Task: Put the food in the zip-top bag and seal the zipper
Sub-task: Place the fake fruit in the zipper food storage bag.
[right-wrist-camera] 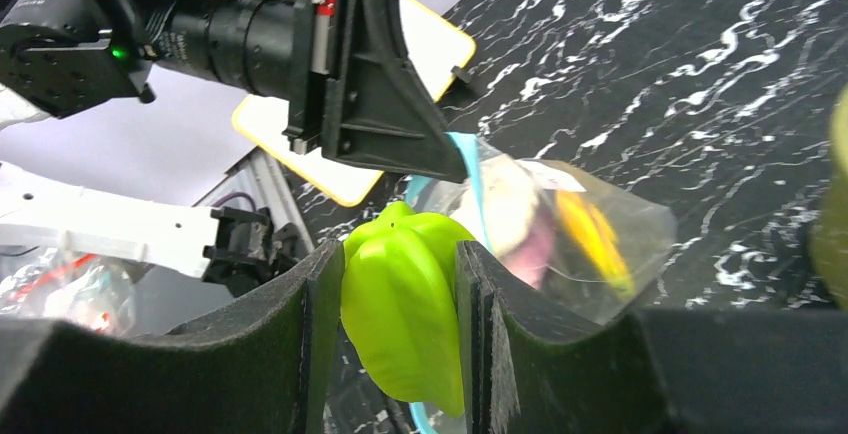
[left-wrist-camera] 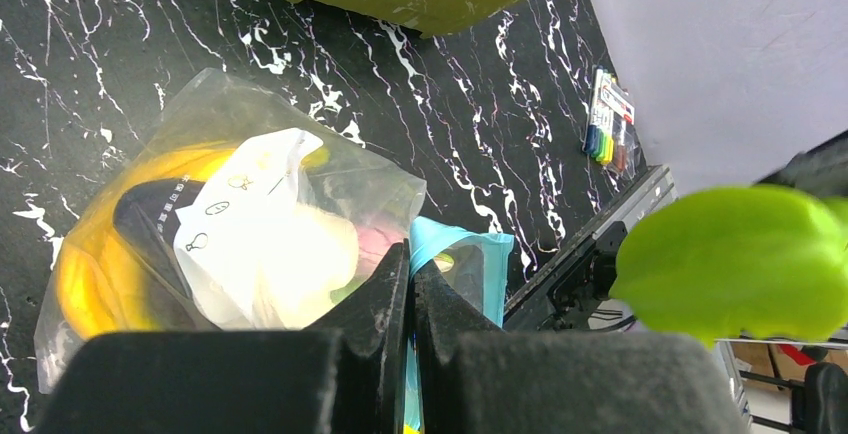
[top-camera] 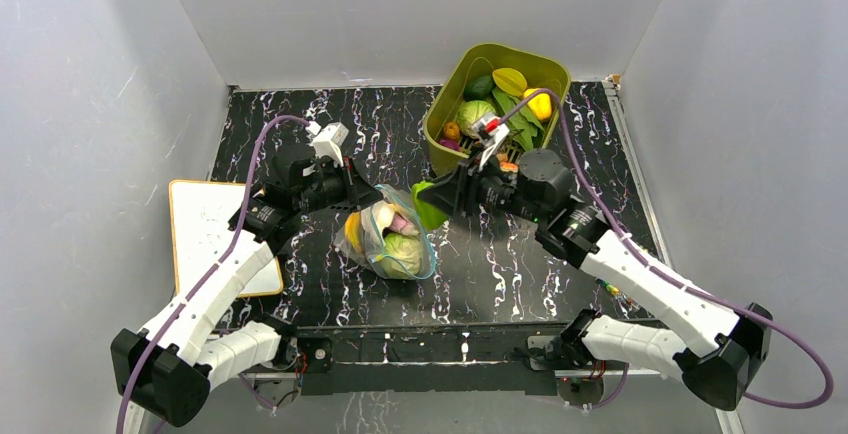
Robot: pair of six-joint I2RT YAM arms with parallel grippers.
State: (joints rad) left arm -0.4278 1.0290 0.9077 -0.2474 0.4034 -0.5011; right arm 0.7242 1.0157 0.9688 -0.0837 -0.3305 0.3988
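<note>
My left gripper holds the light blue zipper edge (top-camera: 390,189) up, so my right gripper should go on into the bag's opening (top-camera: 404,237) before it releases the star fruit inside.
The clear zip-top bag (top-camera: 392,242) lies mid-table with a yellow banana, cabbage and pale pieces inside; it also shows in the left wrist view (left-wrist-camera: 230,224) and the right wrist view (right-wrist-camera: 570,224). My left gripper (top-camera: 372,196) is shut on the bag's light blue zipper edge (left-wrist-camera: 455,254) and holds the mouth up. My right gripper (top-camera: 440,199) is shut on a lime-green star fruit (right-wrist-camera: 405,299), held just right of the bag's mouth; the fruit also shows in the left wrist view (left-wrist-camera: 735,264).
The olive-green tub (top-camera: 445,114) with more toy food stands at the back right. A white board with a yellow rim (top-camera: 210,234) lies at the left. A small pack of markers (left-wrist-camera: 608,129) lies near the table's front edge.
</note>
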